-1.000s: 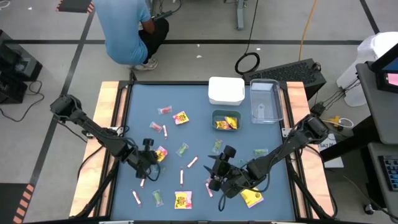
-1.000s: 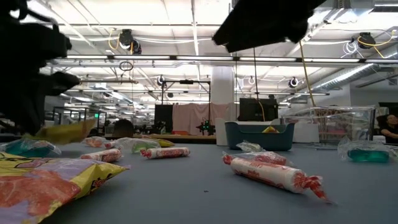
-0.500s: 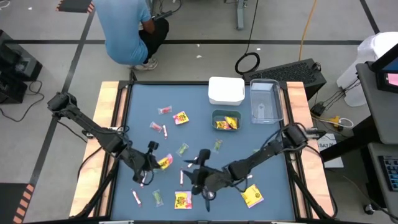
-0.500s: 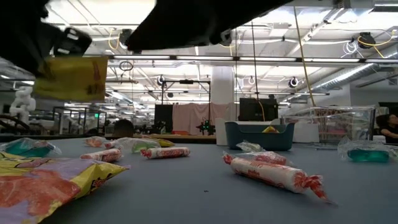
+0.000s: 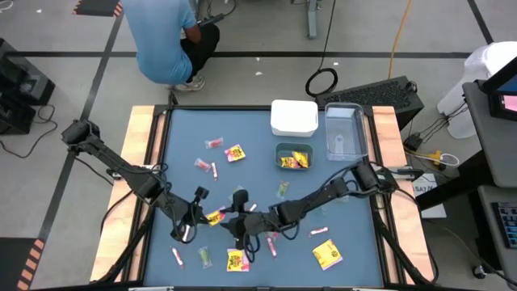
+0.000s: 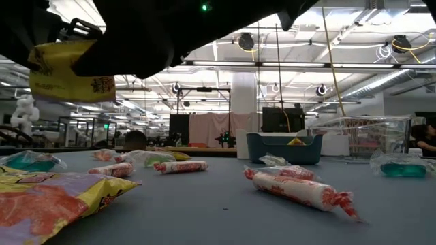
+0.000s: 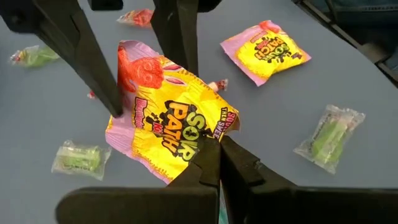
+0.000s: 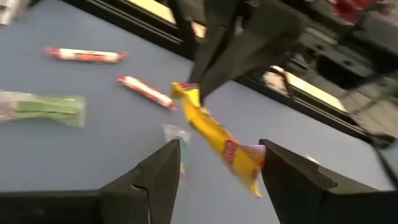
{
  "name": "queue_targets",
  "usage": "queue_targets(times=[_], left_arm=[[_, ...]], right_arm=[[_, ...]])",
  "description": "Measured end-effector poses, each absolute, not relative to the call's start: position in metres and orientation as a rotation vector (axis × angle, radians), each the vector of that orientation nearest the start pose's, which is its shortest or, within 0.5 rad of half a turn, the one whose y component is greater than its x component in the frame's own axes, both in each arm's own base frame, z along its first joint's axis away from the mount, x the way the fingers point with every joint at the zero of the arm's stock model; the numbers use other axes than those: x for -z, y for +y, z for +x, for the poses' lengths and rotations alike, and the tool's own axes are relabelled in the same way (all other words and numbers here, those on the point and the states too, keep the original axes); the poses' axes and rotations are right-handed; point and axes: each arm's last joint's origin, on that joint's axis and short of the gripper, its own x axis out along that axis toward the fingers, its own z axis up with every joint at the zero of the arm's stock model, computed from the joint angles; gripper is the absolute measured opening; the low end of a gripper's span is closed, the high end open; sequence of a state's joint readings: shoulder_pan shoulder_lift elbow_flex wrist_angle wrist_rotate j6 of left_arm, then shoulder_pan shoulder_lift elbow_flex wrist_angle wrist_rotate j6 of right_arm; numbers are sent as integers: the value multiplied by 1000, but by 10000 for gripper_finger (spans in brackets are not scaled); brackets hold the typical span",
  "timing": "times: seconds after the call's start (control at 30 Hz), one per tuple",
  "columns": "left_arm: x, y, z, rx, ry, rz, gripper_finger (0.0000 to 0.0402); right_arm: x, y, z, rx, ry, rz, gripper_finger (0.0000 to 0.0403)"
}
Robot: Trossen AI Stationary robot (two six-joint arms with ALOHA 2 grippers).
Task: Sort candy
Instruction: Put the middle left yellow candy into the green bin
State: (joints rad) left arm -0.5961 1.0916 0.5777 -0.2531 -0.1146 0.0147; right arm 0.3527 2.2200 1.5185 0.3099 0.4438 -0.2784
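Observation:
I should take the packet's loose end [image 7: 143, 84] with my right gripper and carry it toward the bin, because my left gripper holds the yellow packet far from the teal bin [image 5: 293, 156].
A yellow Sour Patch candy packet [image 7: 168, 118] hangs above the table's near middle, also seen in the low view [image 6: 68, 71]. My left gripper [image 5: 202, 215] is shut on it. My right gripper [image 5: 235, 220] has come in from the right and is open. Its two fingers stand on either side of the packet's far end [image 8: 217, 140]. Other candy lies flat on the blue table: yellow packets [image 5: 235, 152] [image 5: 326, 255], pink-white sticks [image 5: 213, 170] [image 5: 321, 231], and green pieces [image 5: 204, 256]. My left gripper pinches the packet's near edge [image 7: 208, 142] between its two fingers, slanting down from the table's left. The packet stands out beyond the fingertips, lifted clear of the table. My right gripper's fingers [image 7: 93, 68] flank the packet's other end; whether they touch it I cannot tell.
At the far right stand a white container [image 5: 293, 117], a clear one [image 5: 344, 132], and a teal bin [image 5: 293, 155] holding yellow packets. Another yellow packet [image 5: 237, 259] lies right under the two grippers. A person [image 5: 166, 40] crouches beyond the far edge.
My left gripper has risen and rolled, lifting the yellow packet from near the table top to well clear of it. My right gripper has swung toward the table's left, rolling as it went, until its open fingers reached the packet.

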Motion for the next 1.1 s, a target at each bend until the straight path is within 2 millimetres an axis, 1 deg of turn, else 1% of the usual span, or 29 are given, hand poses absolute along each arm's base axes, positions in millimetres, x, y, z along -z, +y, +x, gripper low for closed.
queue_targets(times=[0.1, 0.2, 0.37, 0.53, 0.6, 0.7, 0.8, 0.93, 1.03, 1.1], left_arm=[[-203, -116, 176, 465, 722, 283, 4], [-203, -116, 176, 466, 721, 283, 4], [-203, -116, 177, 465, 713, 279, 4], [-203, -116, 177, 459, 712, 275, 4], [-204, -116, 177, 442, 709, 271, 4], [-204, -115, 178, 391, 711, 214, 8], [-204, -115, 178, 372, 717, 162, 35], [-205, -116, 178, 321, 699, 148, 96], [-206, -115, 178, 248, 678, 151, 141], [-209, -114, 178, 223, 660, 155, 162]], right_arm=[[-166, 156, 468, 16, 371, -422, 193], [-166, 152, 469, 21, 372, -417, 171], [-166, 146, 472, -36, 362, -387, 116], [-166, 144, 473, -28, 364, -368, 57], [-166, 144, 472, -26, 365, -372, 38], [-166, 143, 472, -19, 371, -375, 21], [-165, 144, 472, -22, 378, -377, 17], [-163, 148, 469, -20, 398, -388, 26], [-163, 155, 466, 24, 409, -425, 29], [-166, 160, 462, 62, 418, -464, 29]])
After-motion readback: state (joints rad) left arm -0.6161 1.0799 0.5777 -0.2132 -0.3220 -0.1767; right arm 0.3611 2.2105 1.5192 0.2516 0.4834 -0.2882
